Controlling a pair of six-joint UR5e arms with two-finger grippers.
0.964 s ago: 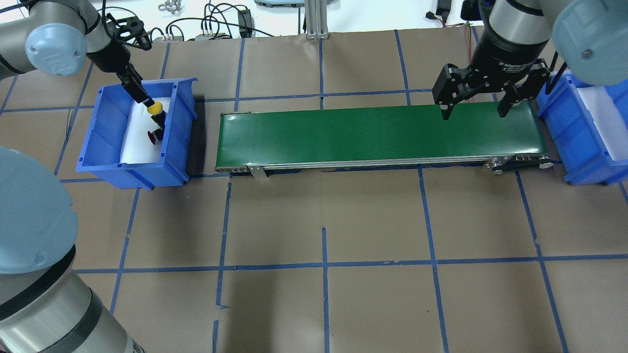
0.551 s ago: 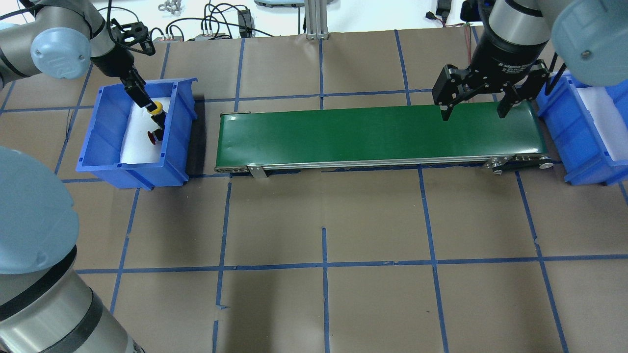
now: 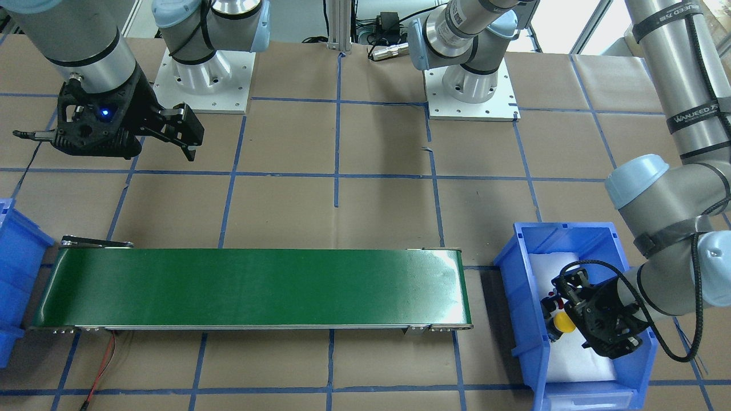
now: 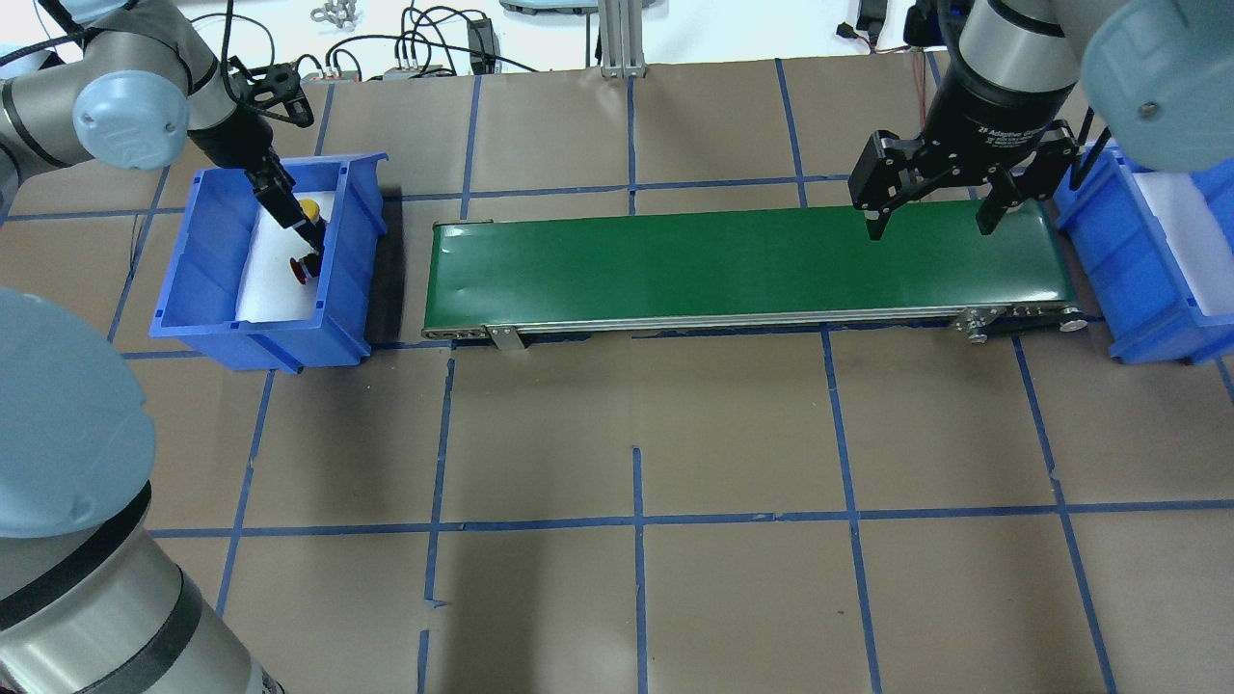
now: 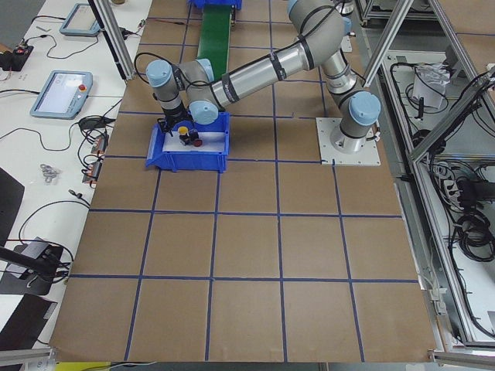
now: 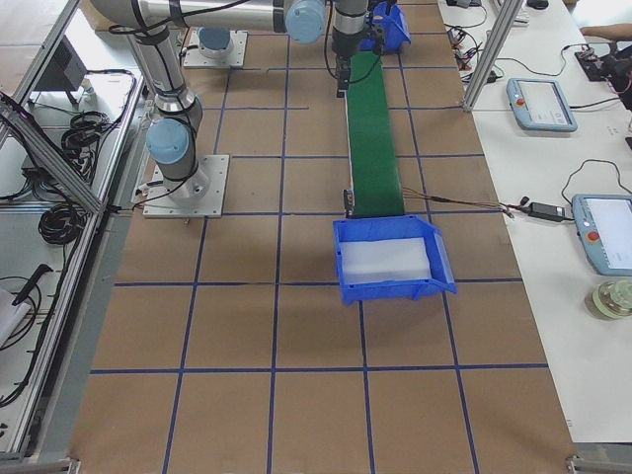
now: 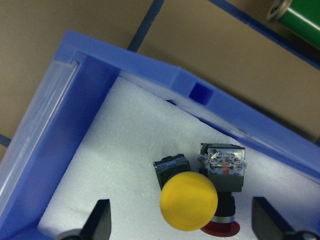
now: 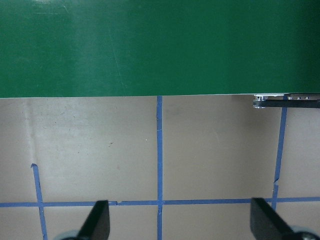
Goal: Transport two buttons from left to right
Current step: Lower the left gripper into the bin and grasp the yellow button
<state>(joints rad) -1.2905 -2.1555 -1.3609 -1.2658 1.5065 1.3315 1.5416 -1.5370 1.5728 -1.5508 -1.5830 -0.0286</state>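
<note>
I expect the yellow button (image 7: 188,201) to come free by itself when I lift it and the red button to stay lying, because white foam shows (image 7: 194,156) between the two buttons' blocks.
The yellow button (image 4: 309,207) and the red button (image 4: 300,271) lie on white foam in the left blue bin (image 4: 193,280). In the left wrist view the yellow cap (image 7: 188,201) sits beside the red button's dark body (image 7: 223,167). My left gripper (image 4: 294,220) is open, low inside the bin, its fingers (image 7: 100,220) either side of the yellow button without touching it. It also shows in the front view (image 3: 568,315). My right gripper (image 4: 928,227) is open and empty above the bare table beside the green conveyor belt (image 4: 752,265).
A second blue bin (image 4: 1109,251) with white foam stands past the belt's right end. The belt (image 3: 245,285) runs between the two bins. Brown paper with blue tape lines covers the table. Cables lie along the far edge.
My left gripper has dropped lower into the left bin, closer over the yellow button. Its wrist has tilted. The right arm has hardly moved.
</note>
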